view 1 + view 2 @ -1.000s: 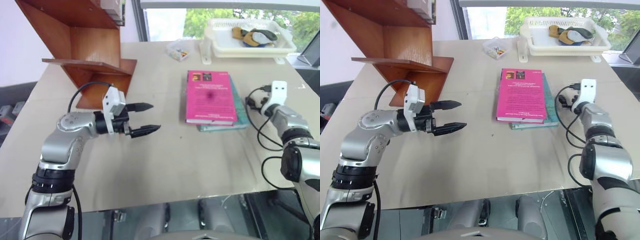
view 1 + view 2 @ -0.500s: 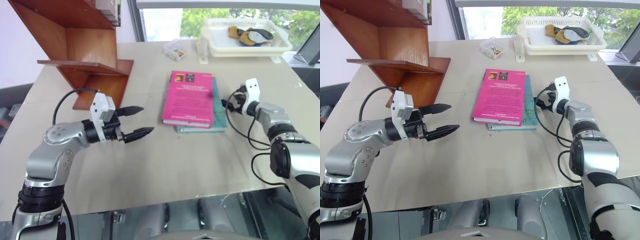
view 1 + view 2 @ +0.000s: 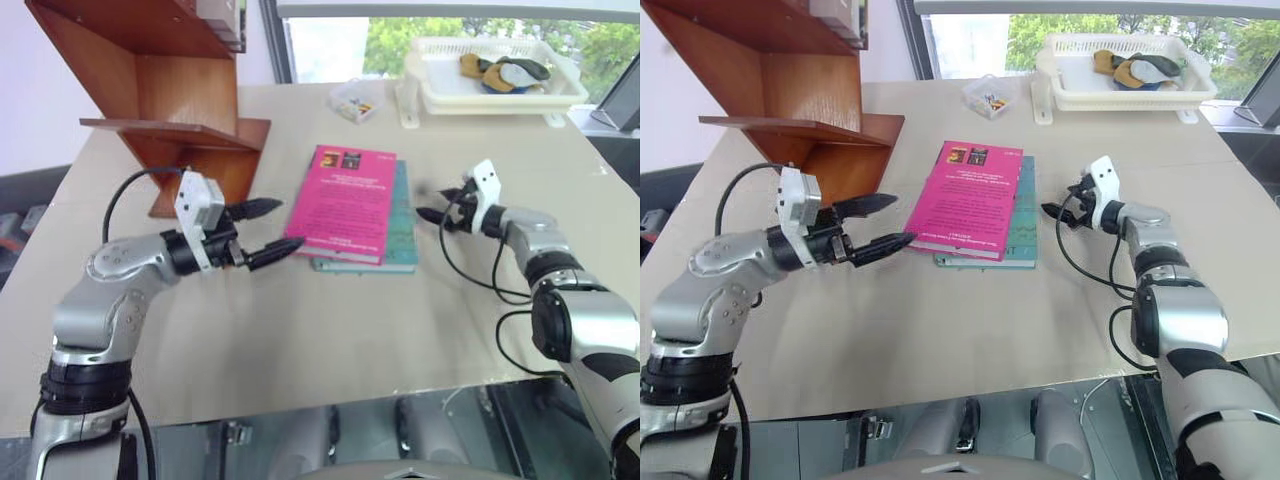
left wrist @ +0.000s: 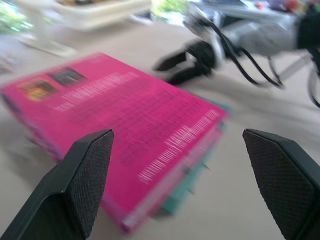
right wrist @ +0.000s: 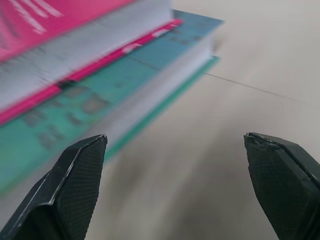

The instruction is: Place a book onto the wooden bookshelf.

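Note:
My left gripper will lift at the pink book's side edge (image 4: 32, 132), and the book will stay shut because pink cover wraps that edge like a spine.
The pink book (image 3: 350, 200) lies flat on a teal book (image 3: 403, 228) in the middle of the table, both slightly skewed. The wooden bookshelf (image 3: 170, 90) stands at the far left. My left gripper (image 3: 288, 225) is open and level. Its fingertips sit just off the pink book's near left corner, and nothing is between them. My right gripper (image 3: 432, 203) is open and points at the right edge of the stack, a little apart from it. The right wrist view looks along the table at the pink book's page edge (image 5: 75, 45) and the teal book (image 5: 100, 95).
A white basket (image 3: 500, 95) with small items stands at the far right, by the window. A small clear box (image 3: 355, 100) sits behind the books. The table's front edge runs close below both arms. Cables loop at the right wrist.
My right gripper swung left against the stack. Both books slid left and turned slightly, ending next to my left gripper's fingertips. The left gripper shifted only a little.

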`<state>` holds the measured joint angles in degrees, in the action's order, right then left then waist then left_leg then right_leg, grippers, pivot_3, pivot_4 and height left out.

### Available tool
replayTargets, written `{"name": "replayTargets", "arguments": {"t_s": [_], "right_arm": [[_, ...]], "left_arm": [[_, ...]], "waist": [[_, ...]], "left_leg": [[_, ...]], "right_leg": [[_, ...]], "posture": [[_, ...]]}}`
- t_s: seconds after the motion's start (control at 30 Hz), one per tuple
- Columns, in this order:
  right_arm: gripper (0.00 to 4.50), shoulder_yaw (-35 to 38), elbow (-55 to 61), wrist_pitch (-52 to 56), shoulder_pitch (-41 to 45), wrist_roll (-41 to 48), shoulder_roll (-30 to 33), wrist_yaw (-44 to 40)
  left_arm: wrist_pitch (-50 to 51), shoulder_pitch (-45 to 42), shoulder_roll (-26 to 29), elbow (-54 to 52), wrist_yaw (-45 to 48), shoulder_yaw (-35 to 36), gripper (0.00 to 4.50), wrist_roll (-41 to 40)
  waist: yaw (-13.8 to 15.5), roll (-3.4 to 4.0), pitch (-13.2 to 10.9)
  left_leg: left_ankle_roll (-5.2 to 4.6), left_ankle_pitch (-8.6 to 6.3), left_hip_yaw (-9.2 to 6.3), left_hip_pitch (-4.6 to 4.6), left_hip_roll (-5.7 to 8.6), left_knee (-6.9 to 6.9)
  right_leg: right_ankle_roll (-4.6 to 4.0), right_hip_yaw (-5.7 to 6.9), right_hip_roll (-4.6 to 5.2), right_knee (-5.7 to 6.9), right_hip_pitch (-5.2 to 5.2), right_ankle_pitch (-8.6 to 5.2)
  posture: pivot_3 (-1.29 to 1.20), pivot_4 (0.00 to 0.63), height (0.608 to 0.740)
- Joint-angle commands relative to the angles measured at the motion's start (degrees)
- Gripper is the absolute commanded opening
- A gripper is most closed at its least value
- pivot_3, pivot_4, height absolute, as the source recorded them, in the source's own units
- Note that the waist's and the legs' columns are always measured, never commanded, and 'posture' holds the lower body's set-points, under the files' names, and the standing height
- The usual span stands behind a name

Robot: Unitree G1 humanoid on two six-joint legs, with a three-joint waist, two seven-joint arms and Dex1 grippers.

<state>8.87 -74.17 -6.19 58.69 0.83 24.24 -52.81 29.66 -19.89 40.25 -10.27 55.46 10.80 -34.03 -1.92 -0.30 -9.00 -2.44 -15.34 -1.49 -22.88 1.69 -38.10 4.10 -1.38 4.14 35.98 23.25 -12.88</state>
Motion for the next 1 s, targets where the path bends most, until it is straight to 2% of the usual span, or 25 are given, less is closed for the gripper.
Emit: {"name": "replayTargets", "arguments": {"t_s": [0.03, 0.17, 0.2, 0.27, 0.33, 0.47, 0.53, 0.67, 0.8, 1.0], "right_arm": [[4.5, 0.05, 4.43, -1.59, -2.92, 0.2, 5.49, -1.09], [4.5, 2.34, 17.15, 2.45, -11.98, 6.01, 11.26, -11.59], [4.5, 3.18, 24.12, 5.99, -15.86, 8.75, 12.62, -14.15], [4.5, 6.96, 45.79, 18.03, -27.77, 18.09, 16.06, -17.5], [4.5, 11.51, 63.05, 27.73, -37.6, 26.29, 18.01, -16.58], [4.5, 16.72, 79.4, 36.49, -48.23, 33.11, 18.78, -11.0], [4.5, 18.67, 84.91, 38.46, -52.37, 34.68, 18.22, -7.82], [4.5, 20.25, 90.35, 40.63, -55.43, 38.09, 17.33, -3.72], [4.5, 21.22, 93.29, 42.39, -57.34, 42.98, 17.67, -3.93], [4.5, 23.25, 98.05, 46.2, -61.82, 53.74, 20.14, -9.2]], "left_arm": [[-0.42, -4.46, -1.96, 6.26, -2.87, 1.74, 4.43, -0.45], [0.0, -9.95, -4.36, 15.7, -4.03, 1.09, 4.43, 0.4], [0.38, -11.26, -4.95, 17.91, -4.02, 0.84, 4.43, 0.4], [2.92, -16.05, -7.44, 26.28, -5.38, 1.57, 4.43, -0.84], [5.87, -21.25, -9.68, 36.33, -6.26, 3.03, 4.43, -1.99], [6.14, -29.82, -11.96, 54.19, -8.01, 4.14, 4.43, 0.55], [4.99, -34.69, -13.28, 64.07, -9.5, 5.18, 4.43, 1.44], [4.56, -40.61, -14.79, 75.92, -9.28, 7.36, 4.43, 2.18], [5.9, -43.62, -15.85, 81.76, -8.52, 9.63, 4.43, 2.58], [10.73, -45.48, -16.94, 84.59, -4.5, 9.12, 4.43, 5.67]], "waist": [[-0.03, -0.01, 0.0], [0.52, -0.01, 0.01], [0.4, -0.01, 0.01], [0.72, 0.01, 0.01], [1.29, 0.04, 0.02], [0.69, -0.15, 0.0], [1.15, -0.37, 0.05], [1.18, -0.44, 0.03], [1.26, -0.46, 0.02], [1.33, -0.5, 0.0]], "left_leg": [[0.0, 0.0, 0.01, -0.01, -0.01, 0.0], [-0.01, 0.0, -0.03, -0.05, 0.02, -0.01], [-0.01, 0.0, -0.02, -0.05, 0.01, 0.0], [-0.03, 0.0, 0.0, -0.06, -0.02, -0.01], [-0.04, 0.0, -0.09, -0.14, -0.04, -0.07], [-0.3, -0.16, 0.03, 0.0, -0.03, -0.25], [-0.32, -0.16, -0.05, 0.15, -0.01, -0.33], [-0.31, -0.14, -0.14, 0.19, 0.01, -0.48], [-0.31, -0.14, -0.13, 0.14, 0.04, -0.5], [-0.32, -0.15, -0.16, 0.05, 0.03, -0.43]], "right_leg": [[0.0, -0.01, -0.01, -0.03, -0.01, 0.0], [0.0, 0.06, -0.02, -0.06, -0.01, 0.0], [0.01, 0.06, -0.03, -0.08, -0.02, 0.0], [0.01, 0.02, -0.05, -0.07, -0.01, 0.0], [0.03, 0.11, -0.06, -0.02, 0.0, 0.0], [0.06, -0.02, -0.09, 0.22, -0.03, 0.02], [0.09, 0.06, -0.1, 0.36, -0.16, 0.02], [0.1, 0.14, -0.1, 0.53, -0.21, 0.02], [0.09, 0.12, -0.07, 0.52, -0.18, 0.02], [0.09, 0.16, -0.08, 0.41, -0.16, 0.01]], "posture": [[0.0, 0.15, 0.74], [0.0, 0.15, 0.74], [0.0, 0.15, 0.74], [0.0, 0.15, 0.74], [0.0, 0.15, 0.74], [0.0, 0.15, 0.74], [0.0, 0.15, 0.74], [0.0, 0.15, 0.74], [0.0, 0.15, 0.74], [0.0, 0.15, 0.74]]}}
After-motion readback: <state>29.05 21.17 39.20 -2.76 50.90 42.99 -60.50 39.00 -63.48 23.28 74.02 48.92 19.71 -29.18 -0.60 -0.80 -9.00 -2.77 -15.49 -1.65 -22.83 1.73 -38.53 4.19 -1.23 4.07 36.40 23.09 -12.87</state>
